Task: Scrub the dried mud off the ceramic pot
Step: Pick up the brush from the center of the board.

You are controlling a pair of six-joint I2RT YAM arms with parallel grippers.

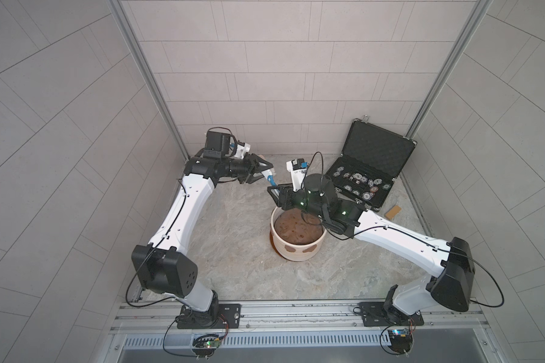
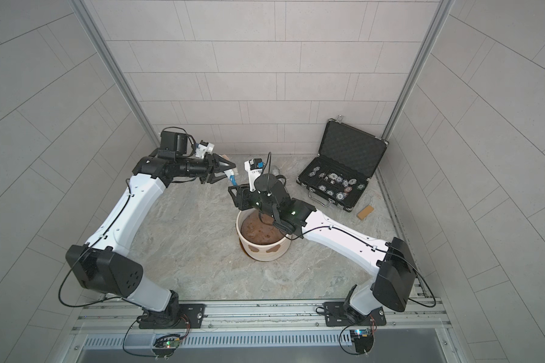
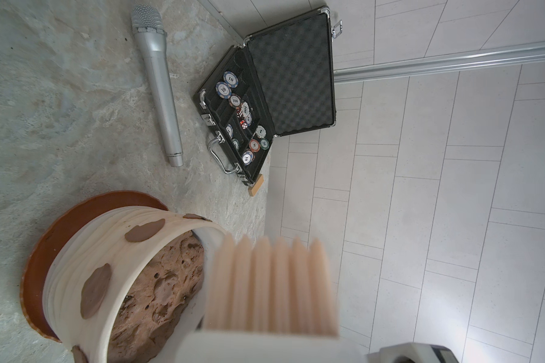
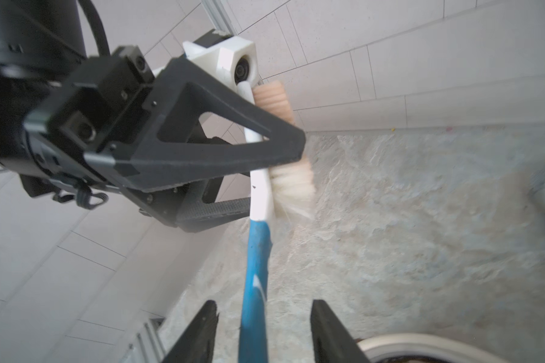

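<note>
My left gripper's fingers cover the brush's bristles [image 4: 293, 189]. My right gripper should travel up the blue handle [image 4: 258, 245], shut near the brush's white neck and take over before scrubbing.
The ceramic pot [image 1: 296, 251] [image 2: 265, 253] [image 3: 123, 251] stands mid-table on a brown saucer, filled with lumpy soil [image 3: 161, 283]. Flat patches of dried mud stick to its outer wall. My left gripper [image 1: 263, 171] [image 2: 227, 171] [image 4: 265, 179] is shut on the white neck of a scrub brush [image 1: 270, 180] [image 4: 261, 195], held in the air behind the pot. Pale bristles [image 3: 271, 283] show at the lower middle of the left wrist view. My right gripper [image 1: 272, 193] [image 2: 233, 195] [image 4: 265, 306] is open, one finger on each side of the brush's blue handle [image 4: 255, 283], with gaps between.
An open black case of poker chips [image 1: 368, 169] [image 3: 243, 119] stands at the back right, with a small wooden block [image 1: 393, 212] beside it. A silver microphone [image 3: 161, 88] lies behind the pot. Tiled walls close in the back and both sides.
</note>
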